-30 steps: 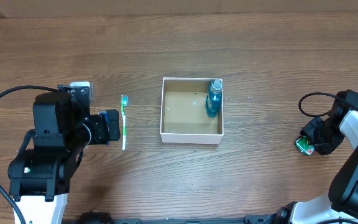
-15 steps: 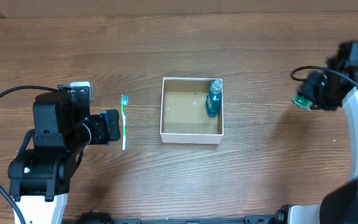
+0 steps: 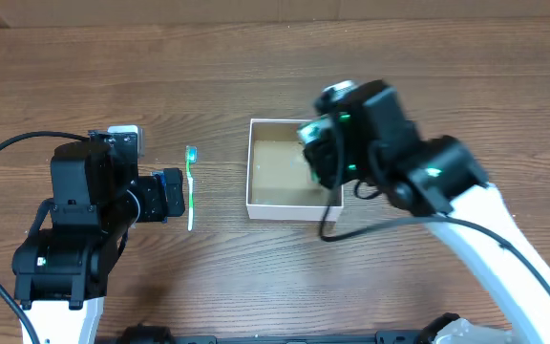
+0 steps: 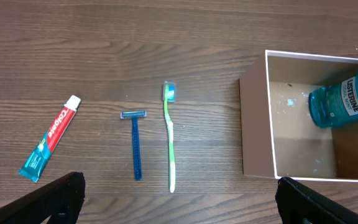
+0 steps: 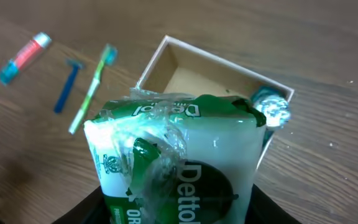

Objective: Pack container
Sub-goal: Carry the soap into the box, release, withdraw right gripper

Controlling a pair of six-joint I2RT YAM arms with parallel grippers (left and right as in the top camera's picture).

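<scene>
The box's bottom is clear beside the teal mouthwash bottle, so the robot's right gripper should go on carrying the soap bar until it is low over that free space.
The container is a small white-walled box with a brown inside at the table's middle; it also shows in the left wrist view and the right wrist view. A teal mouthwash bottle stands upright by its right wall. My right gripper is over the box, shut on a green and white wrapped Dettol soap bar. My left gripper is open and empty, left of the box. A green toothbrush, a blue razor and a toothpaste tube lie on the table.
The toothbrush, razor and toothpaste lie in a row left of the box, under the left arm. A black cable hangs from the right arm in front of the box.
My right arm has swung from the far right edge of the table leftward, carrying the soap bar, and is now over the box. The left arm has not moved.
</scene>
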